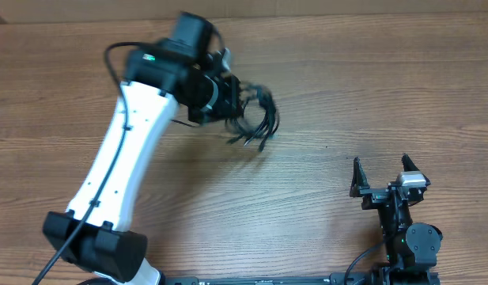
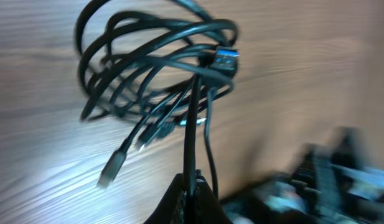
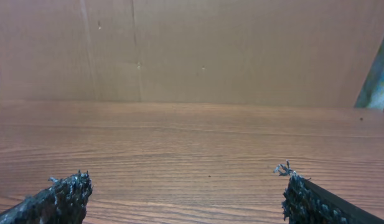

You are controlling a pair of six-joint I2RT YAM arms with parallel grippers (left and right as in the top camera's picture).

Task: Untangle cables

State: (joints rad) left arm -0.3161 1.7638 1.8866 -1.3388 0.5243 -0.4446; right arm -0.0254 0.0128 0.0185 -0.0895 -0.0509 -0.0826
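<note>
The tangled loops (image 1: 261,113) are hanging in one bunch from the strand of cable in my left gripper. I need to swing that piece (image 2: 191,137) back and shake a cable free.
A coiled bundle of thin black cables (image 1: 255,119) hangs above the table at the upper middle of the overhead view. My left gripper (image 1: 232,95) is shut on one strand of it. From the left wrist the cables (image 2: 148,74) form a tangle of loops with loose plugs dangling, one connector (image 2: 226,60) blue-tipped. The pinched strand runs straight down into my left gripper (image 2: 195,186). My right gripper (image 1: 382,176) stands open near the lower right, far from the bundle. Only bare wood shows between its fingertips (image 3: 61,196) in the right wrist view.
The wooden table (image 1: 346,95) spreads under both arms. A brown board wall (image 3: 192,50) rises behind the table's far edge in the right wrist view. The right arm's base (image 1: 414,245) sits at the bottom right edge.
</note>
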